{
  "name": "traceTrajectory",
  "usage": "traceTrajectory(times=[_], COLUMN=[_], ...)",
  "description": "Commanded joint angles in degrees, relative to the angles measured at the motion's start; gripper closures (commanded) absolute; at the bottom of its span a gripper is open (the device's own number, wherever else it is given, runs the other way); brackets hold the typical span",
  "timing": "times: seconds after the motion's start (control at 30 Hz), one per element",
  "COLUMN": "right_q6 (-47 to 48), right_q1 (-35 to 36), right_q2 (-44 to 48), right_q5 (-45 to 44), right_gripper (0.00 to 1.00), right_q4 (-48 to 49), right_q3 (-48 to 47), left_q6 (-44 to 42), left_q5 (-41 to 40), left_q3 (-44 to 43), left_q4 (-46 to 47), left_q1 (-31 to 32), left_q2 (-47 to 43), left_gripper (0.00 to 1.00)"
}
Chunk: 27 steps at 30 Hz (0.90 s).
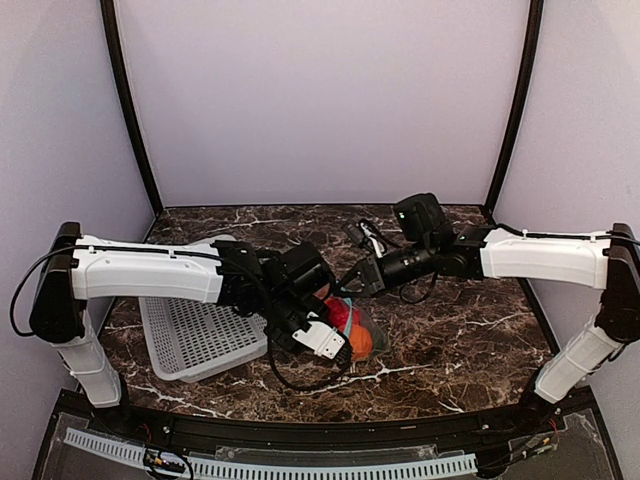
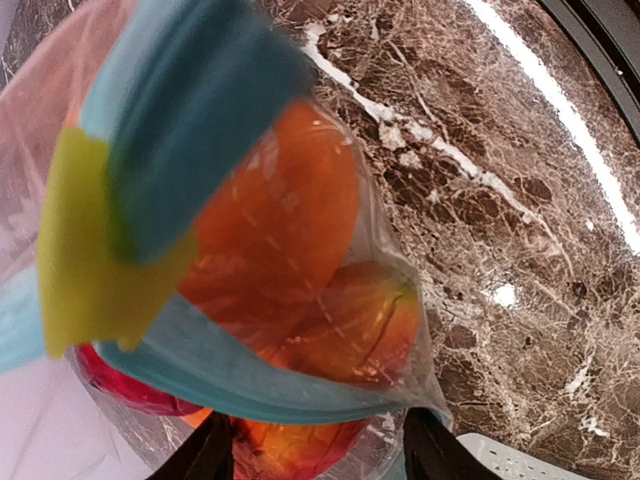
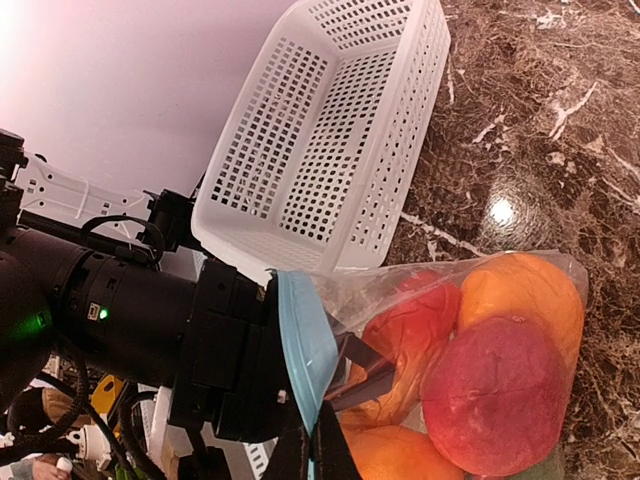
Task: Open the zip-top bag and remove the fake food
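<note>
The red-orange piece (image 2: 298, 448) is between my left gripper's open fingers at the bag's opening (image 2: 372, 452), so my left gripper should reach in before it closes around that piece.
The zip-top bag (image 1: 352, 325) lies at the table's middle, full of the fake food. My right gripper (image 1: 350, 290) is shut on its light blue zip strip (image 3: 305, 340), its own jaws (image 3: 315, 455) pinched together on the strip. Through the plastic I see a round red piece (image 3: 495, 385), a round orange (image 3: 520, 290) and a red-orange piece (image 3: 410, 330). My left gripper (image 1: 335, 345) is at the bag's near-left side. Its fingers (image 2: 205, 455) stand apart, the gripper (image 2: 318, 455) reaching into the bag's open mouth, with the strip (image 2: 250, 385) curving above them and orange pieces (image 2: 280, 210) beyond. A yellow-green tab (image 2: 90, 260) sits on the strip.
A white perforated basket (image 1: 200, 340) lies on the dark marble table to the left of the bag; it also shows in the right wrist view (image 3: 330, 130) and at the left wrist view's bottom edge (image 2: 500, 460). The left arm reaches across above it.
</note>
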<state>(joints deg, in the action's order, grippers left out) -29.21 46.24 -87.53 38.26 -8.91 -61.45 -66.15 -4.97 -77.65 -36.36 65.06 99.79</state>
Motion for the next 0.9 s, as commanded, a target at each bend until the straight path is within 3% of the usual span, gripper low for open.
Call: traceTrajectory(times=[0.0,0.23,0.43,0.87], right_q6=[-0.49,0.99,-2.84,-4.1], right_q1=[-0.01,0.0,-0.01,-0.01], right_q2=[-0.49,0.66,-0.97,-5.84], right_q5=[2.26,-1.39,1.62,3.61], right_gripper=[1.0,1.0,1.0,1.0], right_q4=[3.03,1.11,8.48,13.47], right_q3=[0.3,2.55,9.18,11.35], left_q6=[-1.1,1.78,2.11,-1.77], left_q5=[-1.93,-0.53,-1.36,-5.85], left_q3=[-0.89,2.67,7.93,7.26], left_q4=[-1.36,3.88,7.64,9.41], left_q1=[0.82,0.82,0.55,0.51], left_q2=[1.33,-1.15,-2.72,4.76], left_gripper=[0.42,0.44,0.43,0.43])
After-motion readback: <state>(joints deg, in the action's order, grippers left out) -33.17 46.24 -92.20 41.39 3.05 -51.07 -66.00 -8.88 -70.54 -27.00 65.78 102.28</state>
